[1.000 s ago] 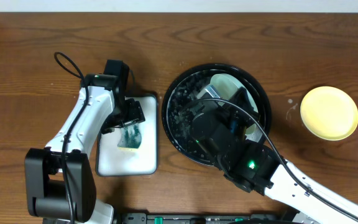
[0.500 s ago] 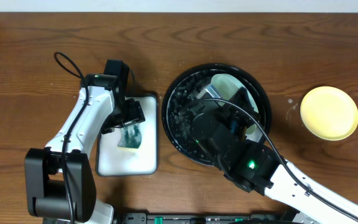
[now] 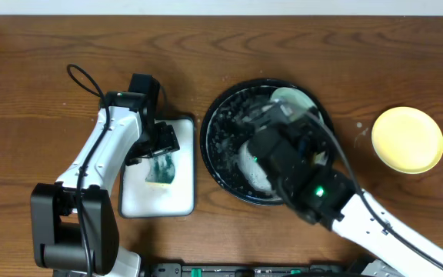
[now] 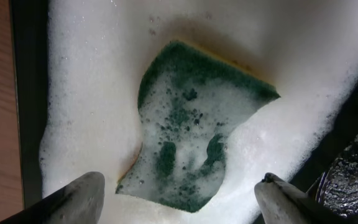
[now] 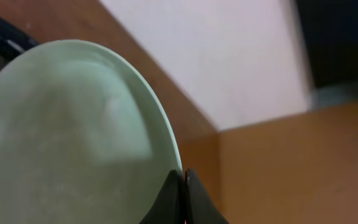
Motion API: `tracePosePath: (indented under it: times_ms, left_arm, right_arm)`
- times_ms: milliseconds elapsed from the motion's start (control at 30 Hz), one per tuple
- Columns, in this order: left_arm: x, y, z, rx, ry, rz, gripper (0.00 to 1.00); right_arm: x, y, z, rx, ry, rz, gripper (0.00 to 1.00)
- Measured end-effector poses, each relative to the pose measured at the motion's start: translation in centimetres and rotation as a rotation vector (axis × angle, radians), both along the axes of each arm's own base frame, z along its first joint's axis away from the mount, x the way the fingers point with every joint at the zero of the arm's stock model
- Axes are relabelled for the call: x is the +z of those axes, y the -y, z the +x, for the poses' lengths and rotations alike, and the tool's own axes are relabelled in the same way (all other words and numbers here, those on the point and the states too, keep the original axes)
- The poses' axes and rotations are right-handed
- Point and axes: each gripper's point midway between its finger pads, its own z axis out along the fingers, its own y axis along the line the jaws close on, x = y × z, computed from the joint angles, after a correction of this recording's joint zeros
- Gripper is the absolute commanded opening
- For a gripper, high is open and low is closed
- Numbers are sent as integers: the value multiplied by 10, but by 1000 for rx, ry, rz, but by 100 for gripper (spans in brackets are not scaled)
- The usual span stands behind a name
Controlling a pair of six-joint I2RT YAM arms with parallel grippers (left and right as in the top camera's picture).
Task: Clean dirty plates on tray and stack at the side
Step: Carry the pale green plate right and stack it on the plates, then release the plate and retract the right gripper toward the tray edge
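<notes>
The yellow plate (image 3: 408,140) lies flat and open while my right gripper holds the mint-green plate's rim (image 5: 170,134), so I continue to carry until the plates line up, then release.
The black tray (image 3: 212,132) with suds sits at the table's centre. My right gripper (image 5: 183,184) is shut on the rim of a mint-green plate (image 5: 67,137) and holds it tilted over the tray's far side (image 3: 294,99). A patch of white suds (image 3: 251,165) lies in the tray, partly under my right arm. The yellow plate (image 3: 407,139) lies on the table to the right. My left gripper (image 4: 180,180) is open just above the green sponge (image 4: 197,124), touching nothing.
The rectangular tray (image 3: 179,196) with foam holds the sponge (image 3: 160,166), left of the black tray. My left gripper (image 3: 162,143) hangs over it. Bare wood lies around the yellow plate.
My right arm has shifted right and up with the mint plate, tilting it up. A patch of white suds in the tray has come into view. The left arm has not moved.
</notes>
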Motion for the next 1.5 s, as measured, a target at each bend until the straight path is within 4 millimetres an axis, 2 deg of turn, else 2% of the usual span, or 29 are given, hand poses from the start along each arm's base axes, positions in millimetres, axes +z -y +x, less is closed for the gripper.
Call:
tracePosePath:
  times_ms: [67,133,267,467,667,800,1000,1033,1067,1167,1233,1267,1367,1500]
  left_arm:
    - [0,0,0,0,0,0,83]
    - [0,0,0,0,0,0,83]
    - [0,0,0,0,0,0,83]
    - [0,0,0,0,0,0,83]
    - [0,0,0,0,0,0,83]
    - [0,0,0,0,0,0,83]
    - [0,0,0,0,0,0,83]
    - [0,0,0,0,0,0,83]
    - [0,0,0,0,0,0,83]
    - [0,0,0,0,0,0,83]
    - [0,0,0,0,0,0,83]
    - [0,0,0,0,0,0,83]
    - [0,0,0,0,0,0,83]
    - [0,0,0,0,1,0,83]
  right_arm:
    - [-11,9,4,-28,-35,72,1]
    - [-30,25,14,-79,-93,238,1]
    - [-54,59,30,-190,-167,533,1]
    - [-73,137,41,-386,-203,969,1]
    - [-79,237,24,-616,-87,1253,1]
    - [-105,300,2,-821,-24,1346,1]
    - [-154,357,-16,-1030,17,1411,1]
    - [-161,363,-16,-1044,17,1420,1]
    - [-168,366,-17,-1053,12,1431,8]
    - [-177,371,-15,-1048,14,1458,59]
    - [-173,371,-7,-995,22,1463,79]
    - [-170,369,-3,-964,22,1475,99]
    - [-160,359,5,-884,10,1513,99]
    - [-122,327,21,-727,11,1529,99]
